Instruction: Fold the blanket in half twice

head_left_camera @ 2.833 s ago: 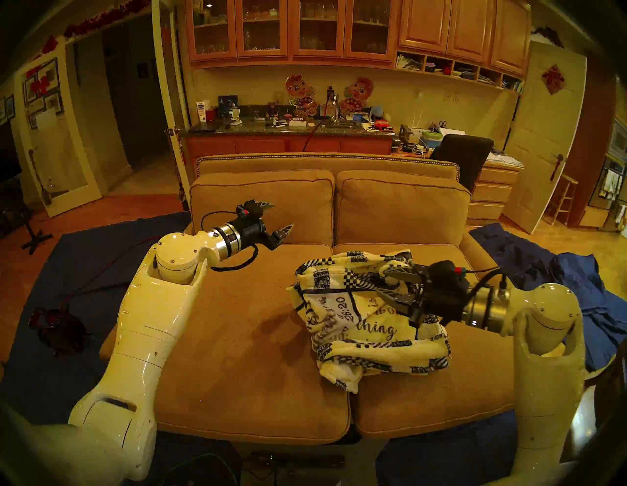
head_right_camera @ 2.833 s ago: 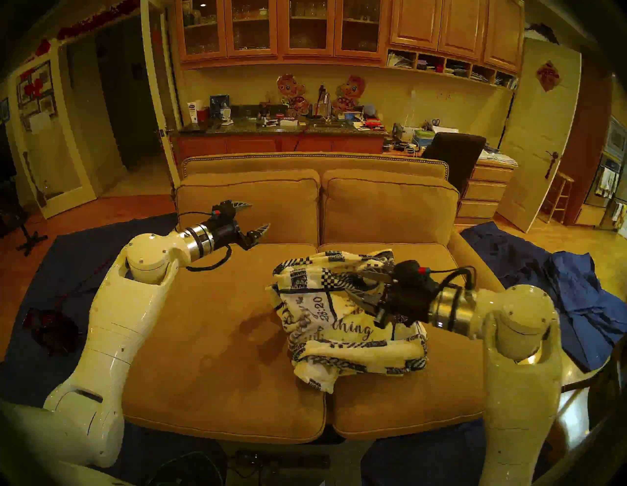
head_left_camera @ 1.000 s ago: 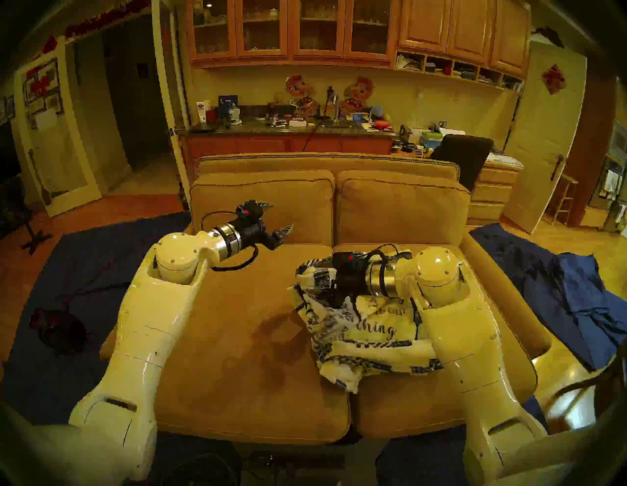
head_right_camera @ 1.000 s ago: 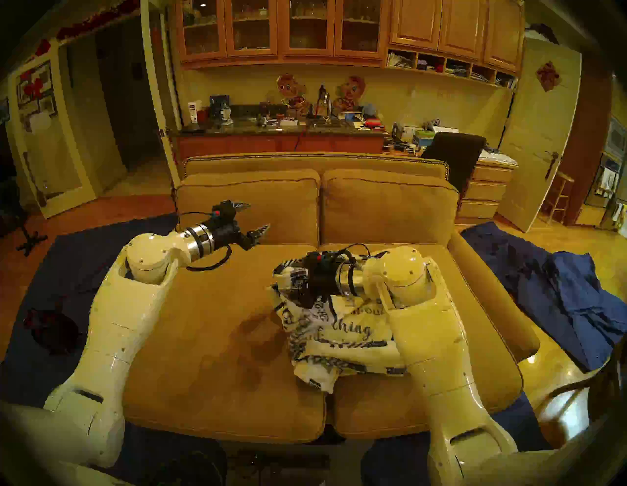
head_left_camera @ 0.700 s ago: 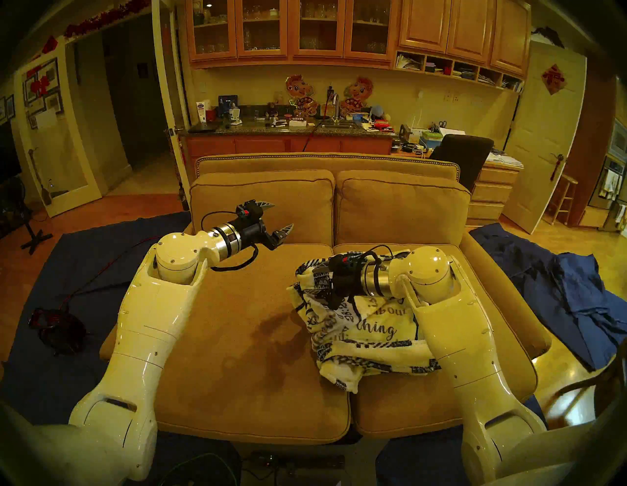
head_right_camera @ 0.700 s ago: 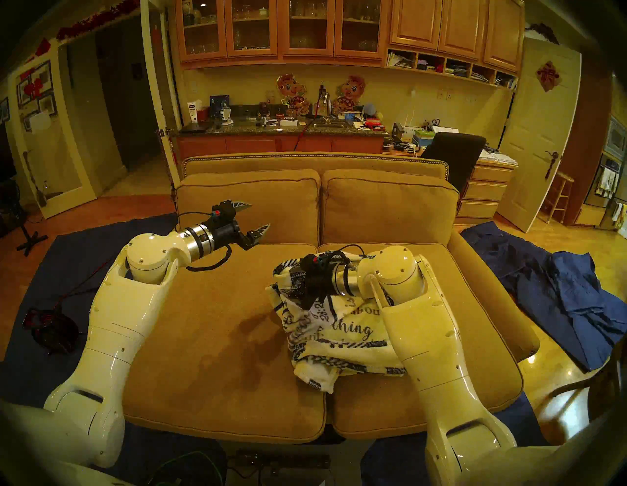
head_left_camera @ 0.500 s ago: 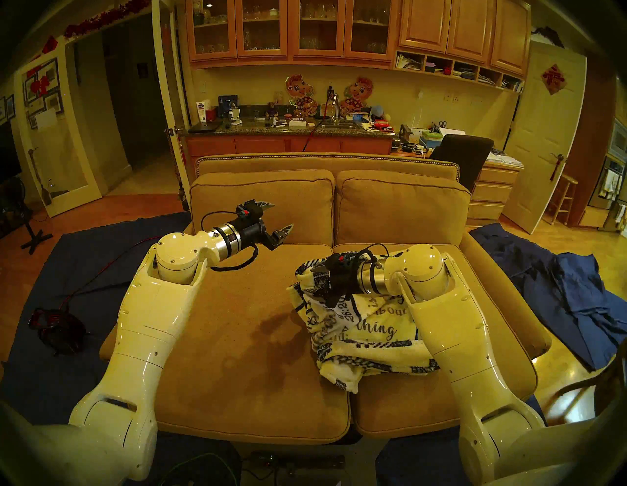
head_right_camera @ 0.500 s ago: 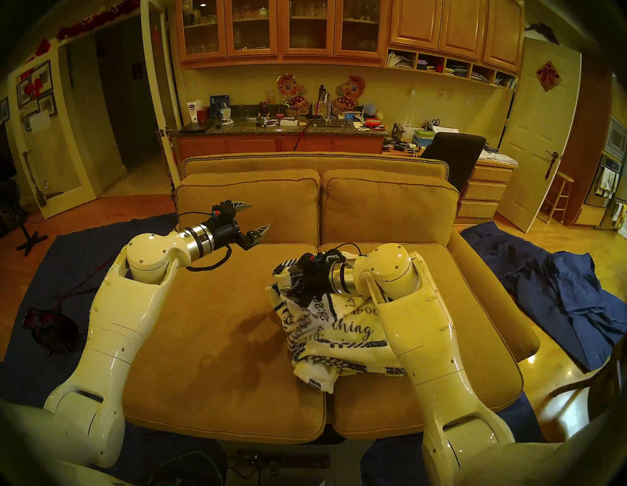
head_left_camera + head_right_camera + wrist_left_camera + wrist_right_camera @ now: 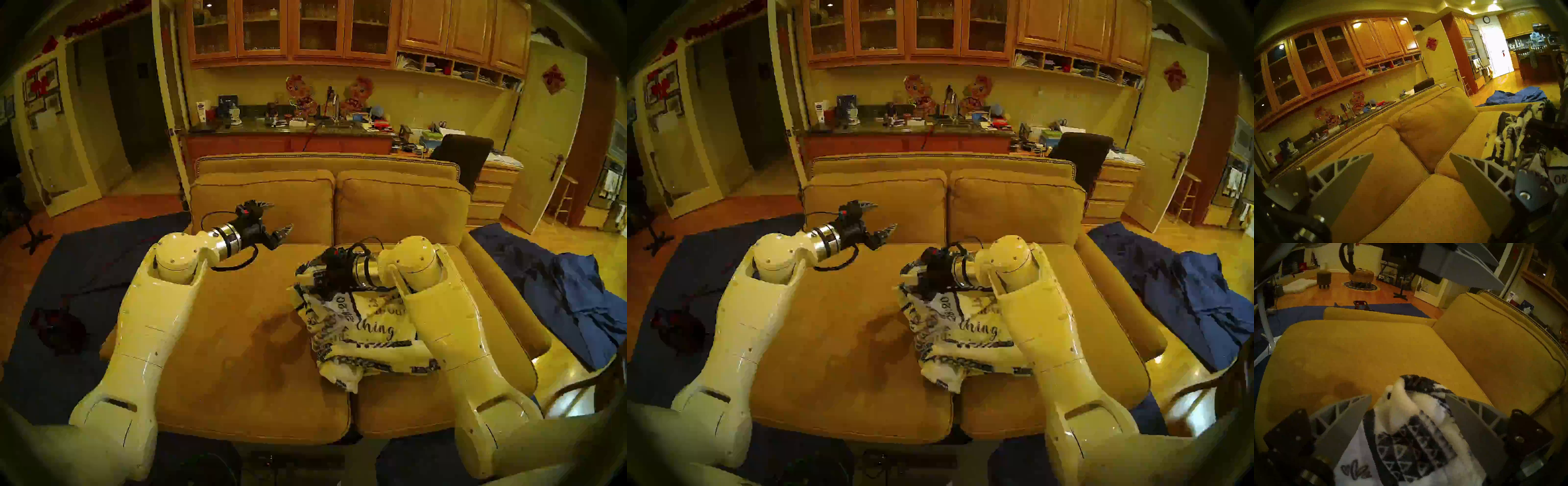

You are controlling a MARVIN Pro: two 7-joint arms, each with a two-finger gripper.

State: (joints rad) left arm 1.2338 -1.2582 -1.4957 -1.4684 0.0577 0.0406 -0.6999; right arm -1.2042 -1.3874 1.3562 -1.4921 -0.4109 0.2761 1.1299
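Observation:
My gripper will carry the raised fold [image 9: 1400,408] across the blanket. The blanket's near edge [image 9: 380,356] will stay in place then, because my gripper is around the fold at the far left corner, away from that edge.
The cream-and-navy blanket [image 9: 366,329] lies crumpled on the right seat cushion of a tan sofa [image 9: 244,339], script text facing up. My right gripper [image 9: 1408,395] hovers low over the blanket's far left corner [image 9: 317,281]. Its jaws are open and straddle a bunched fold [image 9: 1407,421] with a triangle-pattern border. The fingers [image 9: 1349,419] stand apart from the fold's sides. My right forearm covers the blanket's right part. My left gripper [image 9: 282,215] hangs open and empty above the left seat cushion, near the backrest [image 9: 1411,153]. The blanket [image 9: 1514,135] shows at the right of the left wrist view.
Two back cushions [image 9: 261,203] rise behind the seat and an armrest [image 9: 502,288] bounds the right side. Plain dark blue cloths cover the floor at left [image 9: 84,258] and right [image 9: 559,288]. A red-and-black bundle [image 9: 57,325] lies on the left cloth. A wooden chair [image 9: 583,390] stands front right.
My right arm crept a little farther back over the blanket's far left corner. The left arm and the blanket have not moved.

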